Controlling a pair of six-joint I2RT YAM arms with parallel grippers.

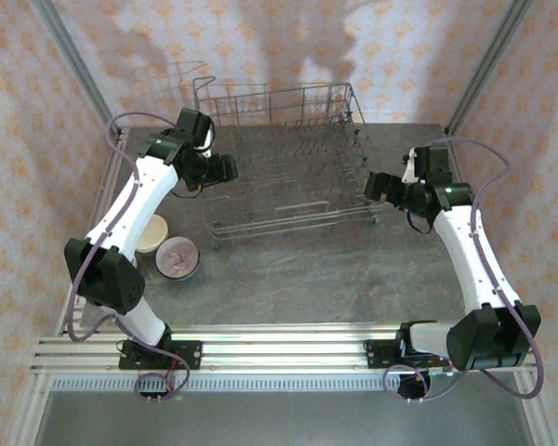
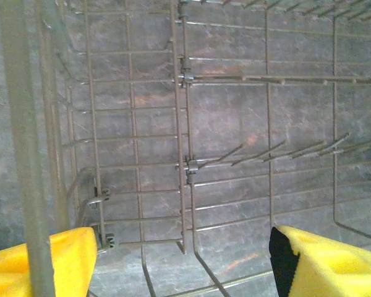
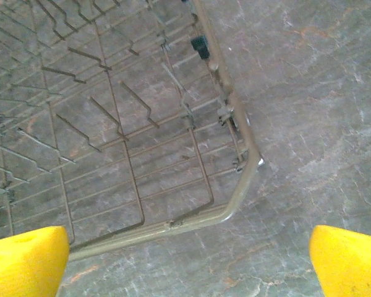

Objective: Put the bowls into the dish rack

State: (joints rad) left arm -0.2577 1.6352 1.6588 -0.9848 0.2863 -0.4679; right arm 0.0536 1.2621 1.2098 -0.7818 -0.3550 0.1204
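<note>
The dish rack is standing square next to the bowls, so my right gripper should pull the rack's near corner point(image 1: 376, 216) away as my left gripper swings the rack's end bar point(image 1: 206, 206) to the right.
The grey wire dish rack point(image 1: 288, 158) stands at the back middle of the table, with nothing showing among its tines. At least three bowls sit on the table left of it: a cream one point(image 1: 152, 232) and a mauve-pink one point(image 1: 179, 256), touching each other, and one mostly hidden by the left arm. My left gripper point(image 1: 231, 168) reaches down at the rack's left edge, one finger below its top rail. In the left wrist view its yellow fingers point(image 2: 43, 260) stand wide apart over the rack wires point(image 2: 185, 164), holding nothing. My right gripper point(image 1: 367, 188) hangs open at the rack's right side, above its corner rail point(image 3: 235, 204).
The grey stone table point(image 1: 298, 279) lies bare in front of the rack. Patterned walls and metal frame posts point(image 1: 74, 56) close in the back and sides. The arm bases sit on the rail point(image 1: 279, 339) at the near edge.
</note>
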